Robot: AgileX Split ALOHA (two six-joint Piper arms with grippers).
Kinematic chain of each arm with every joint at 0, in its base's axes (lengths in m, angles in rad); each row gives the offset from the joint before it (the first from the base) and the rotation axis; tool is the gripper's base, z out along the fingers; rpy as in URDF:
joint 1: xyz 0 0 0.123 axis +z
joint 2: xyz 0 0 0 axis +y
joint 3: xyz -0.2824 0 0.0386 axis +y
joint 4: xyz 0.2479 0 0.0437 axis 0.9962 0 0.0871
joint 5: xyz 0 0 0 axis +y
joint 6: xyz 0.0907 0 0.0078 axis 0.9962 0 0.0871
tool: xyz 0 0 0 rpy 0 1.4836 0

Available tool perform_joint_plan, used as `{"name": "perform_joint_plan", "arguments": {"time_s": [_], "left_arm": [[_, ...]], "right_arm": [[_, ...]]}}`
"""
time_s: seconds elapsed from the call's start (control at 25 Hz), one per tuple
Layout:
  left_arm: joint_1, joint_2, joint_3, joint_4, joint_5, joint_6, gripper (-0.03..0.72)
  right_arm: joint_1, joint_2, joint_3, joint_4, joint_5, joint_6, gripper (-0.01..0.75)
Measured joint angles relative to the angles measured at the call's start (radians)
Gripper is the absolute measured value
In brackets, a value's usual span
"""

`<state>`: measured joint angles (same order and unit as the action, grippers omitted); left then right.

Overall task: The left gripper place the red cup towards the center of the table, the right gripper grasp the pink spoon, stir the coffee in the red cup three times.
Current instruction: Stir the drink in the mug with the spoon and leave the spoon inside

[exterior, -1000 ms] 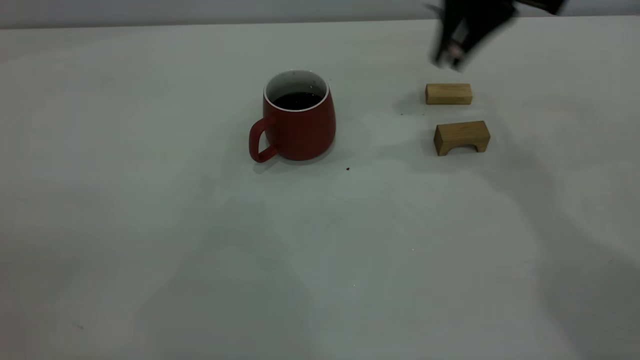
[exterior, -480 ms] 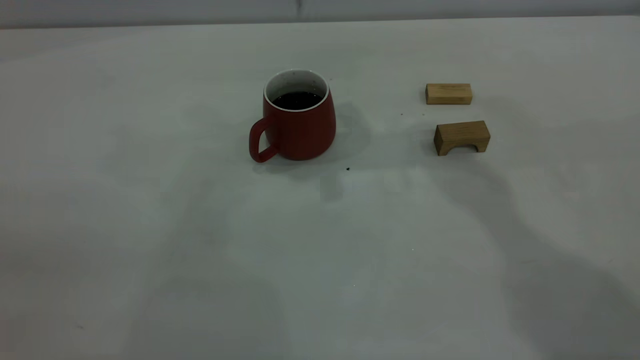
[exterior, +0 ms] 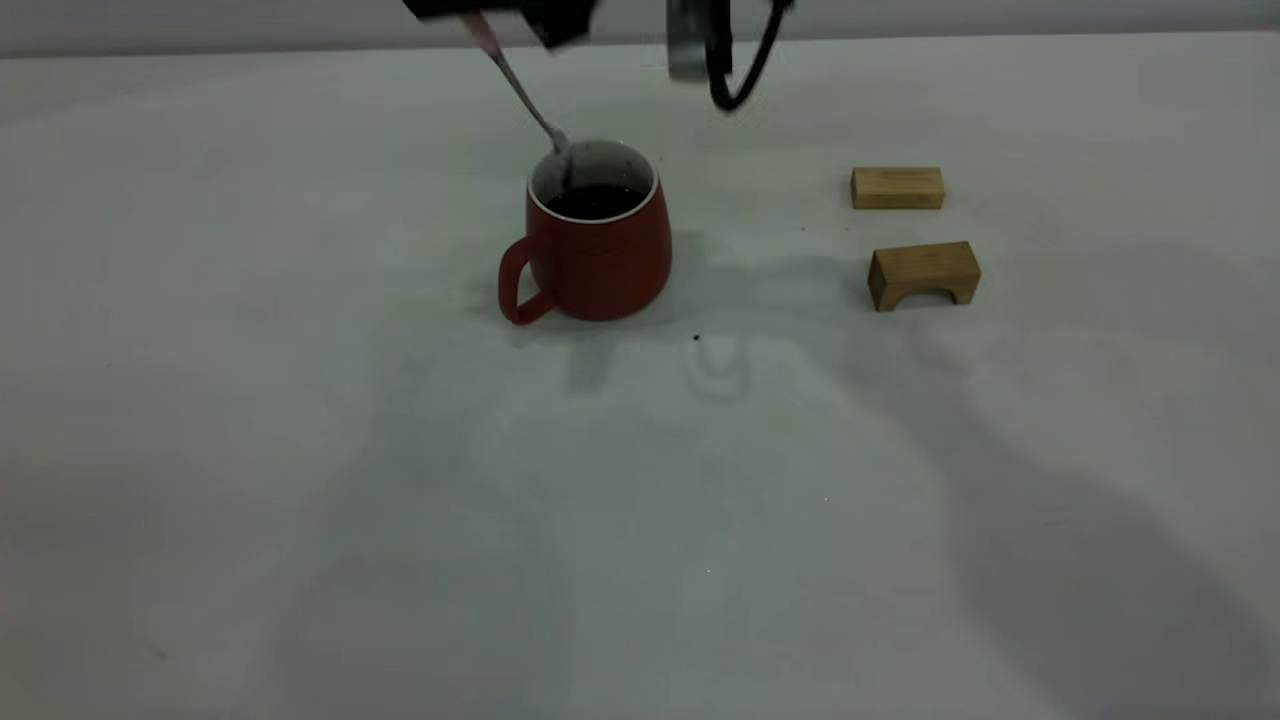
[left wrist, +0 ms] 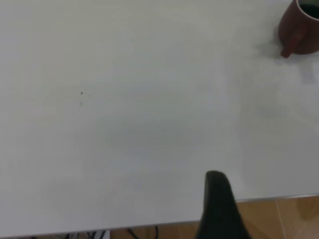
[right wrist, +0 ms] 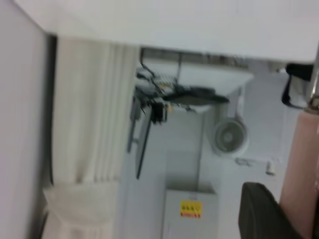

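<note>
The pink spoon leans high against the red cup's back rim point(exterior: 560, 146). Next, my right gripper swings back over the cup and lets the spoon down into the coffee point(exterior: 599, 202).
The red cup point(exterior: 598, 250) stands upright near the middle of the table point(exterior: 300, 450), handle toward the front left, dark coffee point(exterior: 595, 201) inside. My right gripper point(exterior: 490, 12) hangs at the top edge, up and left of the cup, shut on the pink spoon point(exterior: 520, 90). The spoon slants down and its metal bowl is inside the rim on the cup's left; contact with the coffee is unclear. In the right wrist view the pink spoon point(right wrist: 301, 169) lies against my right gripper point(right wrist: 299, 211). My left gripper point(left wrist: 219, 209) sits far off by the table's edge, the red cup point(left wrist: 299, 30) distant.
Two wooden blocks lie right of the cup: a flat block point(exterior: 897, 187) farther back and an arch-shaped block point(exterior: 923, 274) nearer the front. A tiny dark speck point(exterior: 696, 338) lies just in front of the cup. A silver cylinder point(exterior: 688, 50) and cable loop point(exterior: 738, 70) hang behind the cup.
The right gripper was above the wooden blocks a second ago, then left the view, and is now above the cup's left side with the spoon's bowl in the cup. The cup stayed put.
</note>
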<state>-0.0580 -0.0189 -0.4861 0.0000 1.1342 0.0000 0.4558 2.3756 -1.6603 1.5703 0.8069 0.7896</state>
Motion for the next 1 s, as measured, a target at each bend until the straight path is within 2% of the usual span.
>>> {"name": "perform_joint_plan", "arguments": {"time_s": [0.24, 0.44, 0.64, 0.72, 0.84, 1.0], "left_arm": [[0.000, 0.000, 0.000, 0.000, 0.000, 0.000, 0.558], [0.000, 0.000, 0.000, 0.000, 0.000, 0.000, 0.558], [0.000, 0.000, 0.000, 0.000, 0.000, 0.000, 0.558], [0.000, 0.000, 0.000, 0.000, 0.000, 0.000, 0.558], [0.000, 0.000, 0.000, 0.000, 0.000, 0.000, 0.558], [0.000, 0.000, 0.000, 0.000, 0.000, 0.000, 0.558]], "right_arm": [[-0.021, 0.122, -0.061, 0.055, -0.029, -0.070, 0.135], [-0.024, 0.183, -0.088, 0.119, -0.008, -0.077, 0.135], [-0.050, 0.195, -0.128, 0.115, -0.002, -0.185, 0.135], [-0.075, 0.195, -0.128, 0.067, 0.012, -0.154, 0.135], [-0.103, 0.195, -0.129, -0.017, 0.020, -0.009, 0.135], [-0.105, 0.195, -0.129, -0.105, 0.035, 0.189, 0.135]]}}
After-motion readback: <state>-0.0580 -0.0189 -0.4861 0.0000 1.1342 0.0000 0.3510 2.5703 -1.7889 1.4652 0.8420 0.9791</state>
